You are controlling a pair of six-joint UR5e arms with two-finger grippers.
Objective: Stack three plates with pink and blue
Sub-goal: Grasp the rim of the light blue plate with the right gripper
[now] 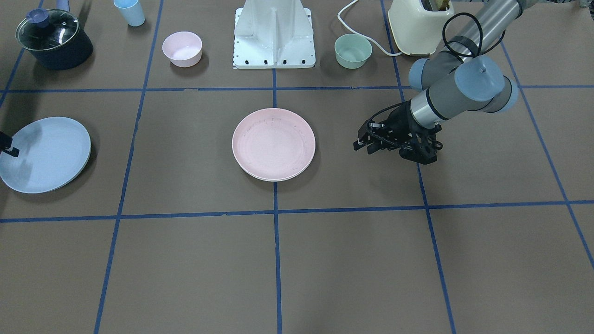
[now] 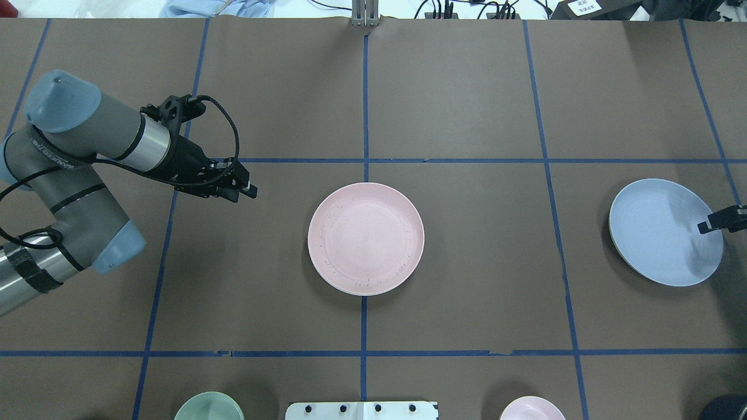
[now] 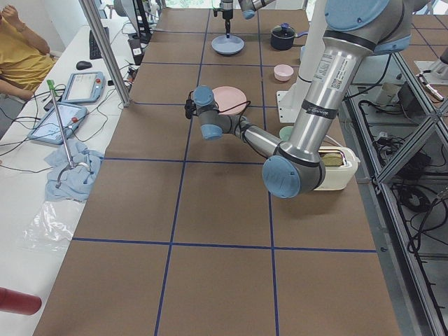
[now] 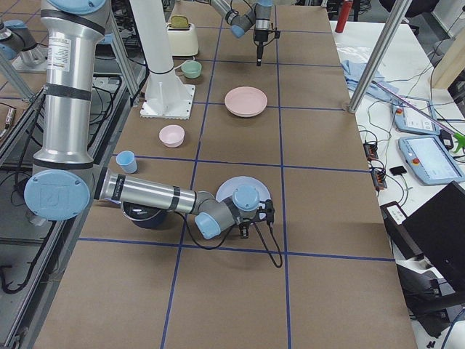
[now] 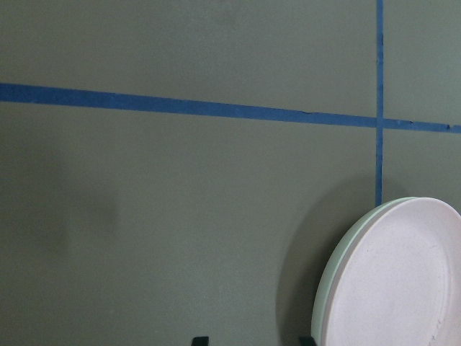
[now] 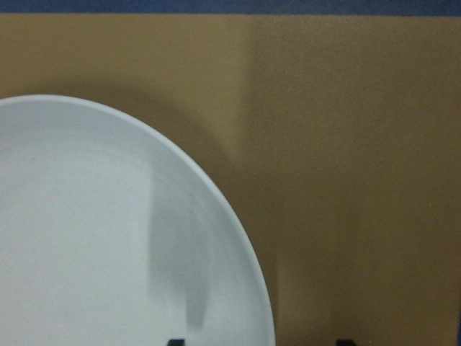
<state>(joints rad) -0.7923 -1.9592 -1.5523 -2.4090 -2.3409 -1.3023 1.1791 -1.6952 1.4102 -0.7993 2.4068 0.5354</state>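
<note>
The blue plate (image 1: pixel 45 155) will nest and cover the pink plate's top side when the robot lowers it, because only a thin pale green plate rim (image 1: pixel 274 180) shows under the pink plate.
The pale pink plate (image 1: pixel 274 143) lies at the table's middle, stacked on the pale green plate, whose rim (image 5: pixel 319 306) shows under it. The pink plate also shows in the overhead view (image 2: pixel 366 238). The light blue plate (image 2: pixel 665 231) lies alone on my right side, also seen from the front (image 1: pixel 44 154). My left gripper (image 2: pixel 242 189) is open and empty, low over the table, apart from the pink plate on its right. My right gripper (image 2: pixel 709 224) is open at the blue plate's outer rim (image 6: pixel 252 274), with the rim between its fingertips.
Along the robot's side stand a lidded dark pot (image 1: pixel 53 39), a light blue cup (image 1: pixel 130 11), a pink bowl (image 1: pixel 182 48), the white robot base (image 1: pixel 274 37), a green bowl (image 1: pixel 352 51) and a cream toaster (image 1: pixel 417 25).
</note>
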